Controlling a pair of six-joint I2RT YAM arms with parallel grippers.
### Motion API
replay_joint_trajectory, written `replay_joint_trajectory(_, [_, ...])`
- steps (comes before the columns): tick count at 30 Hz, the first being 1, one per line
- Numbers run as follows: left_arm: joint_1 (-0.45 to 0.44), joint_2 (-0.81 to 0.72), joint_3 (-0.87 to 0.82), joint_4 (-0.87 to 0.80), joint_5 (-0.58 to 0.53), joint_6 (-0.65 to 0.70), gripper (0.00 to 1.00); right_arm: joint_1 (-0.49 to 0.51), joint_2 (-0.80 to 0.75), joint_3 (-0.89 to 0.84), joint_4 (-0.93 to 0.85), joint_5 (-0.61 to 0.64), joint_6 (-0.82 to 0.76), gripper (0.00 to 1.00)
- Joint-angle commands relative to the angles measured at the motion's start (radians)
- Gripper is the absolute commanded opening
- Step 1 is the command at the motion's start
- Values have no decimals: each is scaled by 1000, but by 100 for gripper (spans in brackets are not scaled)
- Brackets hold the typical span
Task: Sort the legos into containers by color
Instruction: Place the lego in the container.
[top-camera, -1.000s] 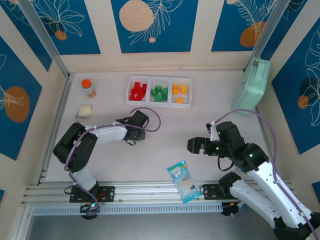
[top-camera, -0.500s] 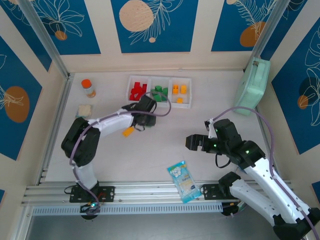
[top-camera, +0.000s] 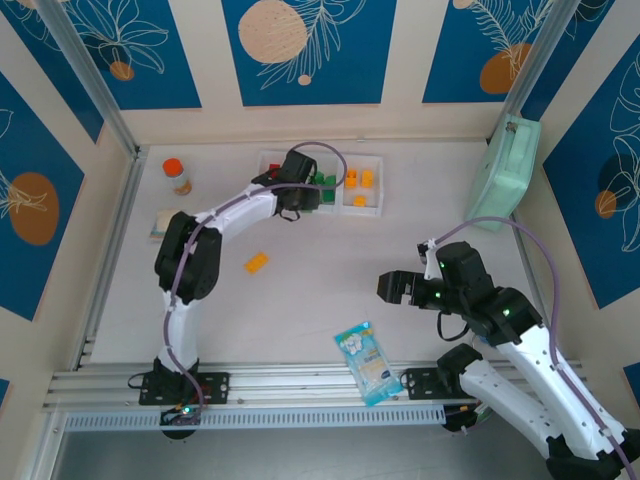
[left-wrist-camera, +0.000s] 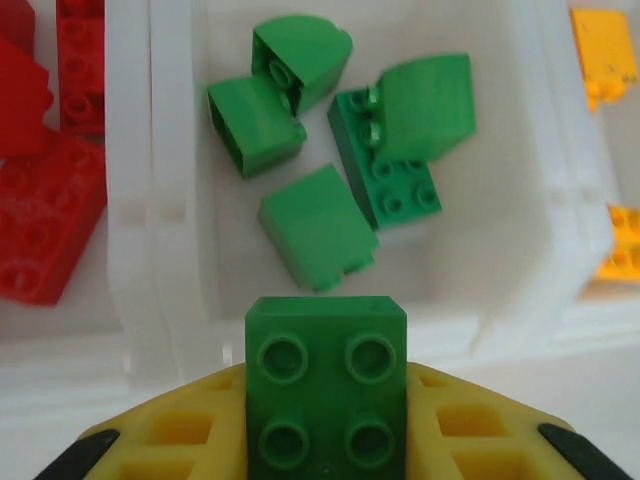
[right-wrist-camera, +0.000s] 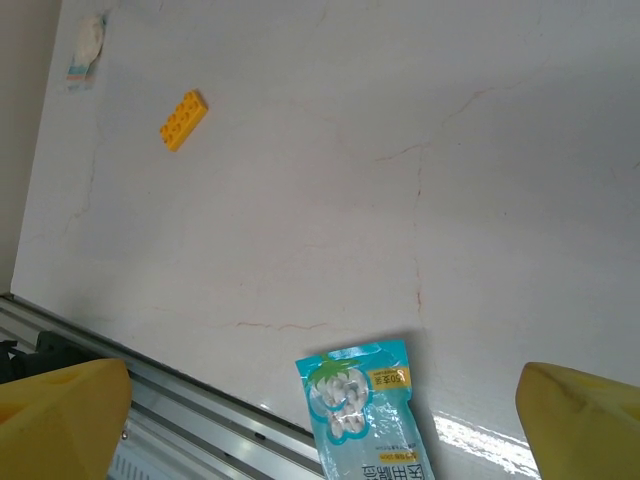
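Observation:
I can see that the held green brick (left-wrist-camera: 326, 385) lines up with the middle bin's green pile (left-wrist-camera: 325, 215), so I should keep moving my left gripper forward until the brick hangs above that pile.
My left gripper (top-camera: 300, 194) hangs over the middle bin of the white three-bin tray (top-camera: 362, 211), shut on a green four-stud brick (left-wrist-camera: 326, 390) between its yellow fingers (left-wrist-camera: 170, 440). Below it the middle bin holds several green bricks (left-wrist-camera: 318, 228). Red bricks (left-wrist-camera: 45, 200) fill the left bin, and yellow-orange ones (left-wrist-camera: 605, 45) lie in the right bin. One yellow-orange brick (top-camera: 256, 263) lies loose on the table, also seen in the right wrist view (right-wrist-camera: 183, 120). My right gripper (top-camera: 393, 288) hovers open over the table's near right part, nothing between its fingers (right-wrist-camera: 60, 415).
A blue-white packet of cotton balls lies by the near rail (top-camera: 300, 385), under my right gripper. The mint-green case (top-camera: 505, 172) leans at the right wall. An orange-lidded jar (top-camera: 177, 176) and a small flat packet (top-camera: 166, 222) sit at the far left.
My left arm has swung from mid-table up to the tray with the green brick in its grip, uncovering the loose yellow-orange brick. The right arm has barely shifted.

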Motion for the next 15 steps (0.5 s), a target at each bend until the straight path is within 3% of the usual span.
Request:
replay_joint_trajectory(1, [14,73,115,27,16,27,6,-4,-14,27,-49,0,10,99])
replay_joint_trajectory(11, [31,192,296,41,-65,61,6,-4,-5,52,-70,-12,-2,99])
replay_joint_trajectory(15, [35,233,350,52,-76,70,19,-4,2,77,-98,1,-13,99])
